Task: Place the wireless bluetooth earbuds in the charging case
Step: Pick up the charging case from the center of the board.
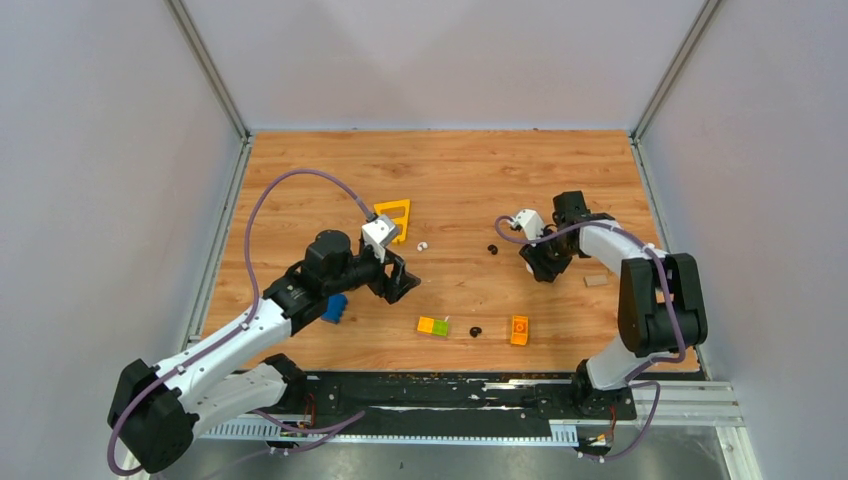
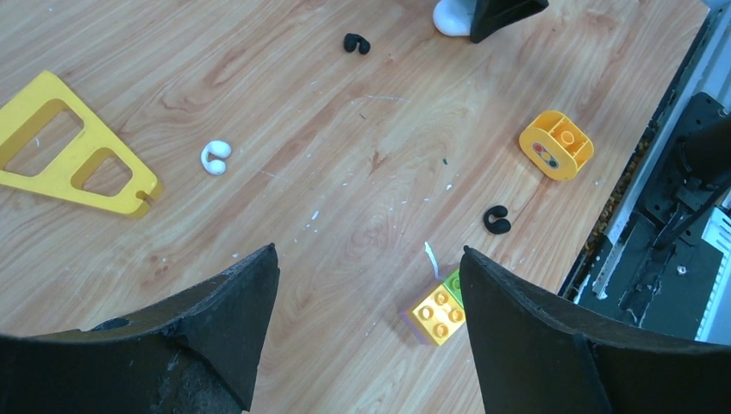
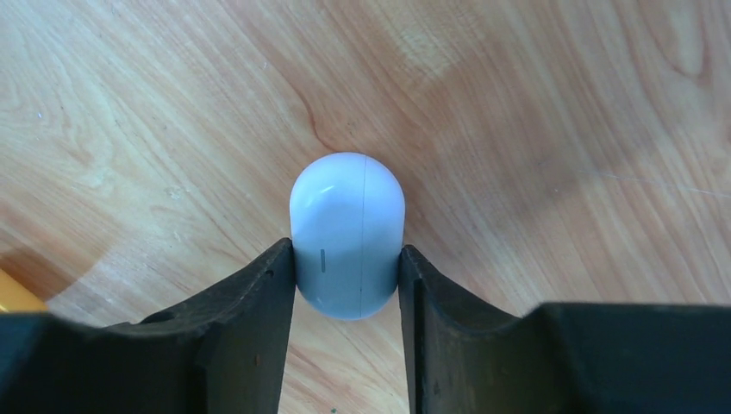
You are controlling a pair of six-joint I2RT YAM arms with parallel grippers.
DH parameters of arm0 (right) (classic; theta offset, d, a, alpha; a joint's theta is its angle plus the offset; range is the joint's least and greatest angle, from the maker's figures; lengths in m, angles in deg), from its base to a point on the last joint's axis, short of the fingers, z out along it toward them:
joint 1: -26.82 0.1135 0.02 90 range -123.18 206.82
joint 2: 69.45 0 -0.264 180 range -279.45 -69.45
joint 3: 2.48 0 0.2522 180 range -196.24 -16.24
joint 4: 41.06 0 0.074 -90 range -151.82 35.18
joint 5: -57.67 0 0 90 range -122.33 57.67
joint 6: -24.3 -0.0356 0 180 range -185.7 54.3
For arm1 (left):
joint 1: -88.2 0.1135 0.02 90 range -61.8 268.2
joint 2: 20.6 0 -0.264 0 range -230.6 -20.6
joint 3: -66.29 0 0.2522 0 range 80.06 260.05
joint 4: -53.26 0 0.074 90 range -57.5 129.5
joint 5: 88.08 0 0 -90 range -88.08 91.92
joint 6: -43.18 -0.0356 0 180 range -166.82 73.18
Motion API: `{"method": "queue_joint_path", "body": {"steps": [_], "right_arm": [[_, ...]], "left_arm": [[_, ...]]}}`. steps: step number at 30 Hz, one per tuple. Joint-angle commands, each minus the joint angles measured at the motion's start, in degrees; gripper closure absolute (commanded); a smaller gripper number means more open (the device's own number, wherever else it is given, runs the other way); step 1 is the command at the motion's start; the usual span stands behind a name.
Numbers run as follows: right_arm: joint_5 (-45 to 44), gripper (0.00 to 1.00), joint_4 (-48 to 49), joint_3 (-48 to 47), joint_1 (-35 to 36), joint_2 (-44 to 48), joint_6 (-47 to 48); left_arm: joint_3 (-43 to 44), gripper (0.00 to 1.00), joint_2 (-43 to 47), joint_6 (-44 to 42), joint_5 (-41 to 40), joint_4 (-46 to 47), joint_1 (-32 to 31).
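The white charging case's end (image 3: 347, 183) is free beyond my right fingers, so they should keep moving toward my open left gripper and let go once it closes there.
The white oval charging case (image 3: 347, 216) has its lid closed and sits between the fingers of my right gripper (image 3: 346, 250), which is shut on it low over the wood at the centre right (image 1: 535, 262). The case also shows at the top of the left wrist view (image 2: 448, 17). A white earbud (image 1: 422, 245) (image 2: 215, 157) lies near the middle. One black earbud (image 1: 492, 249) (image 2: 356, 43) lies left of the case. Another black earbud (image 1: 475, 331) (image 2: 496, 220) lies near the front. My left gripper (image 1: 395, 280) (image 2: 370, 250) is open and empty above the table.
A yellow triangular frame (image 1: 392, 220) (image 2: 69, 147) lies behind the left gripper. An orange and green brick (image 1: 433, 326) (image 2: 440, 312) and an orange block (image 1: 519, 330) (image 2: 556, 144) lie near the front edge. A blue piece (image 1: 335, 308) sits by the left arm. A small tan piece (image 1: 595, 281) lies right.
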Motion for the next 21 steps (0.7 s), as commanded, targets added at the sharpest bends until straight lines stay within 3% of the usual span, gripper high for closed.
{"method": "queue_joint_path", "body": {"steps": [1,5,8,10,15,21], "right_arm": [[-0.4,0.67,5.6,1.3,2.1,6.9,-4.3],[0.7,0.72,3.2,2.4,6.3,17.1,-5.1],[6.7,0.72,-0.8,2.3,9.0,27.4,-6.3],[12.1,0.72,-2.3,2.6,9.9,32.3,-9.1],[23.5,0.71,-7.9,2.7,10.6,36.5,-12.4],[27.4,0.7,-9.9,3.4,11.0,39.1,-10.9]], "left_arm": [[0.8,0.16,-0.7,0.8,-0.5,0.9,-0.3],[2.5,0.17,-1.4,6.4,0.9,0.1,-0.4],[2.6,0.19,-0.5,15.5,1.7,1.3,-0.9],[0.4,0.19,1.0,22.8,1.3,7.0,-1.8],[2.0,0.22,-1.9,33.6,0.8,11.5,-5.8],[10.0,0.25,-13.0,35.0,0.4,11.3,-10.6]]}}
